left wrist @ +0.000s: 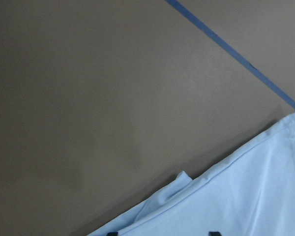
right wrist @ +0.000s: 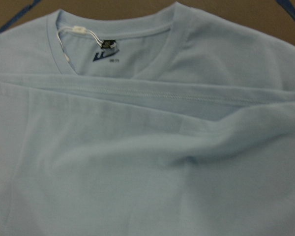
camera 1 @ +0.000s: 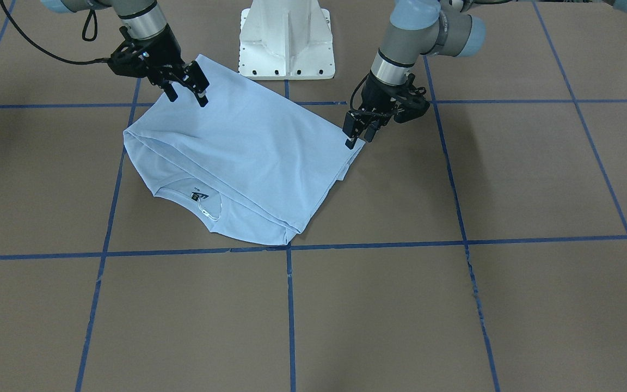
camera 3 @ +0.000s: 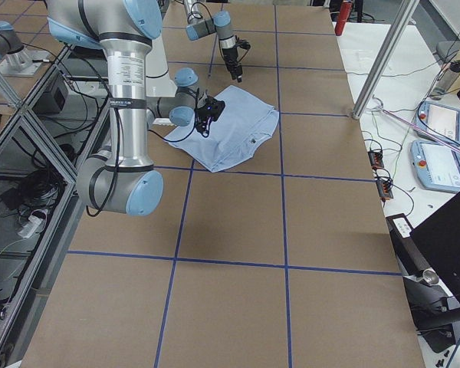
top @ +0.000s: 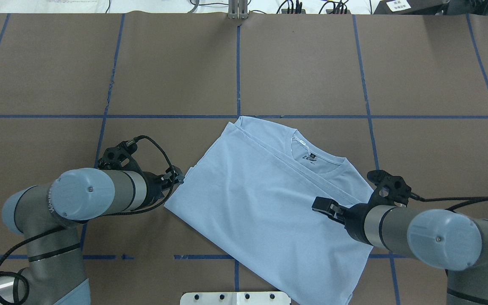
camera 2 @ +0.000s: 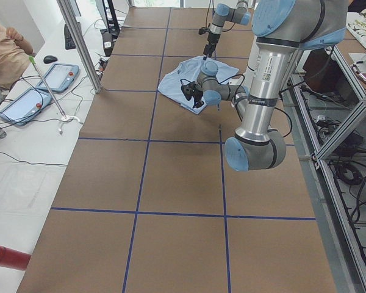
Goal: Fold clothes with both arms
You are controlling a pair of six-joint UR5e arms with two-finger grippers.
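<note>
I expect the light blue T-shirt (camera 1: pixel 249 140) to bend over whole, with its layers together, when I fold it, because the folded layers (camera 1: pixel 226 189) lie flat against each other.
The light blue T-shirt (camera 1: pixel 248 152) lies folded on the brown table, its hem edge brought up close to the collar. The dark neck label (camera 1: pixel 198 195) shows; the palm-tree print is hidden. In the overhead view the shirt (top: pixel 261 199) sits between both arms. My left gripper (camera 1: pixel 358 139) is at the shirt's side corner, low over the table, jaws apart and empty. My right gripper (camera 1: pixel 187 97) hovers over the shirt's body near the hem edge, jaws apart and empty. The left wrist view shows the shirt's edge (left wrist: pixel 246 196); the right wrist view shows the collar (right wrist: pixel 113 59).
The white pedestal base (camera 1: pixel 286 43) stands just behind the shirt. Blue tape lines (camera 1: pixel 290 305) grid the brown table. An operator's desk with tablets (camera 2: pixel 24 101) lies beyond the far table edge.
</note>
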